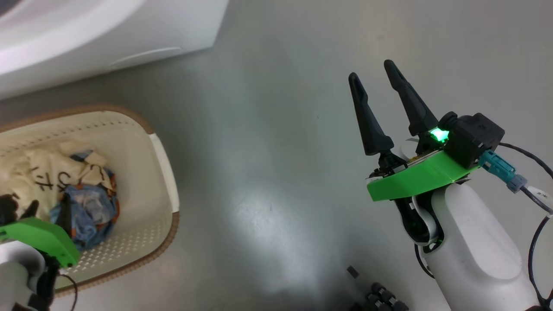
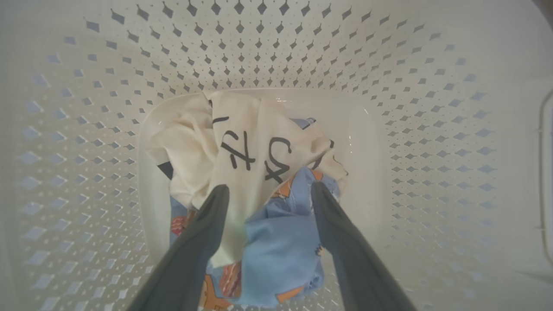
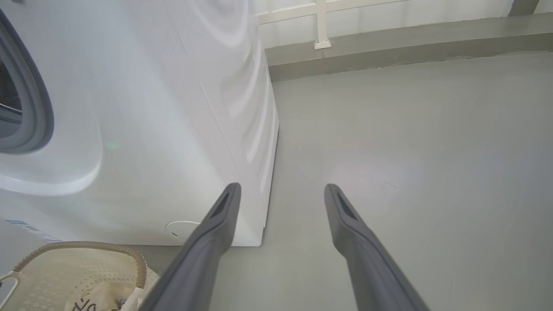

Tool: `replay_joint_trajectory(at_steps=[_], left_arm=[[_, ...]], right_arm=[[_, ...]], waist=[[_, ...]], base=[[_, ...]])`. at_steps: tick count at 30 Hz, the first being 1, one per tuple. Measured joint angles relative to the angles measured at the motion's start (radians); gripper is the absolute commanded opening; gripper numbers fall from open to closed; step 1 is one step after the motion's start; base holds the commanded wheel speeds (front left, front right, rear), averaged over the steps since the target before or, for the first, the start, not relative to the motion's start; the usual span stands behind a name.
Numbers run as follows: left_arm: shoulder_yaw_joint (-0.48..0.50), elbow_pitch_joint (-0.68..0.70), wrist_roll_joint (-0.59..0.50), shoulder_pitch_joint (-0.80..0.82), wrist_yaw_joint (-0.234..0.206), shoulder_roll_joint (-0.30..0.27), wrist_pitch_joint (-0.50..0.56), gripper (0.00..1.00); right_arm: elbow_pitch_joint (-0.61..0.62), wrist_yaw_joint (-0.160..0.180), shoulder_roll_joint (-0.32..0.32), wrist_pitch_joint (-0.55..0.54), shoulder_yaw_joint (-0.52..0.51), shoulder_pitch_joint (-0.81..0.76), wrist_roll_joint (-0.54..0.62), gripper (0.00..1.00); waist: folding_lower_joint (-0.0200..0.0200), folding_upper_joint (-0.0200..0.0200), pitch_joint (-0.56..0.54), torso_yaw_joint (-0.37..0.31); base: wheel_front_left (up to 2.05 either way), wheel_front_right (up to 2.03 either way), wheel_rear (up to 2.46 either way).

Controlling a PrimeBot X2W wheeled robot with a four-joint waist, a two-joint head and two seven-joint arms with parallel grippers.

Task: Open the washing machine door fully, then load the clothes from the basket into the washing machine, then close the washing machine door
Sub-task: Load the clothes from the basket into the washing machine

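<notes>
The clothes (image 1: 77, 194) will come up together and leave the basket empty when I lift them, because the cream piece (image 1: 46, 168) lies bunched up over the blue fabric.
The cream-white basket (image 1: 144, 172) stands on the floor at the lower left, just in front of the white washing machine (image 1: 108, 34). In it lie the clothes: a cream piece with black lettering (image 2: 242, 142) over blue bear-print fabric (image 2: 281, 246). My left gripper (image 2: 270, 188) is open and reaches down into the basket, its fingers straddling the pile where the cream and blue pieces meet. My right gripper (image 1: 371, 71) hangs open and empty over bare floor to the right. The washing machine door is out of view; the grey gasket (image 3: 36, 116) shows at the machine's front.
The machine's corner (image 3: 263, 216) and round filter cap (image 3: 181, 226) are close to the basket (image 3: 86, 263). A raised ledge (image 3: 389, 47) runs along the far wall. A small dark bit (image 1: 353, 271) and black parts (image 1: 382, 298) lie near my base. Grey floor spreads to the right.
</notes>
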State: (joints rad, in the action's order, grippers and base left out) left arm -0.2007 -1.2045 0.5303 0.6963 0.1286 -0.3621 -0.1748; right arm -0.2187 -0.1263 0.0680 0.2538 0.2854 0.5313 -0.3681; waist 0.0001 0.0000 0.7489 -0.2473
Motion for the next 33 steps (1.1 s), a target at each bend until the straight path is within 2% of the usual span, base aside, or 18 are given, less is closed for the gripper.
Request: replay_joint_trajectory(at_steps=[9,18,27,28,29,30,31,32,33], left_arm=[[-0.021,-0.05,0.004,0.099,-0.001,-0.051,0.034,1.0],[-0.024,-0.07,0.004,0.151,-0.043,-0.085,0.085,1.0],[-0.035,-0.075,0.004,0.171,-0.059,-0.124,0.154,1.0],[-0.04,-0.075,0.004,0.171,-0.059,-0.128,0.156,0.97],[-0.043,-0.075,0.004,0.171,-0.059,-0.131,0.158,0.83],[-0.042,-0.076,0.004,0.171,-0.059,-0.132,0.159,0.53],[-0.042,-0.076,0.004,0.171,-0.059,-0.133,0.161,0.48],[-0.043,-0.077,0.004,0.171,-0.059,-0.133,0.163,0.05],[-0.043,-0.077,0.004,0.171,-0.058,-0.132,0.161,0.0]], right_arm=[[0.022,0.0,-0.01,0.0,0.005,0.004,0.003,1.0],[0.041,0.0,-0.015,0.0,0.018,0.035,0.0,1.0],[0.052,0.0,-0.016,0.0,0.032,0.035,-0.01,1.0],[0.053,0.0,-0.017,0.0,0.033,0.035,-0.01,1.0],[0.053,0.0,-0.017,0.0,0.033,0.035,-0.01,1.0],[0.053,0.0,-0.018,0.0,0.034,0.035,-0.01,1.0],[0.053,0.0,-0.018,0.0,0.034,0.035,-0.01,1.0],[0.053,0.0,-0.018,0.0,0.034,0.035,-0.01,1.0],[0.053,0.0,-0.018,0.0,0.034,0.035,-0.01,1.0]], waist=[[0.0,0.0,0.102,-0.057],[0.0,0.0,0.173,-0.097],[-0.0001,0.0,0.206,-0.126],[-0.0001,0.0,0.207,-0.129],[-0.0001,0.0,0.208,-0.132],[-0.0001,0.0,0.208,-0.134],[-0.0001,0.0,0.208,-0.135],[-0.0001,0.0,0.207,-0.135],[-0.0001,0.0,0.206,-0.135]], base=[[0.0,0.0,0.0],[0.0,0.0,0.0],[0.0,0.0,0.0],[0.0,0.0,0.0],[0.0,0.0,0.0],[0.0,0.0,0.0],[0.0,0.0,0.0],[0.0,0.0,0.0],[0.0,0.0,0.0]])
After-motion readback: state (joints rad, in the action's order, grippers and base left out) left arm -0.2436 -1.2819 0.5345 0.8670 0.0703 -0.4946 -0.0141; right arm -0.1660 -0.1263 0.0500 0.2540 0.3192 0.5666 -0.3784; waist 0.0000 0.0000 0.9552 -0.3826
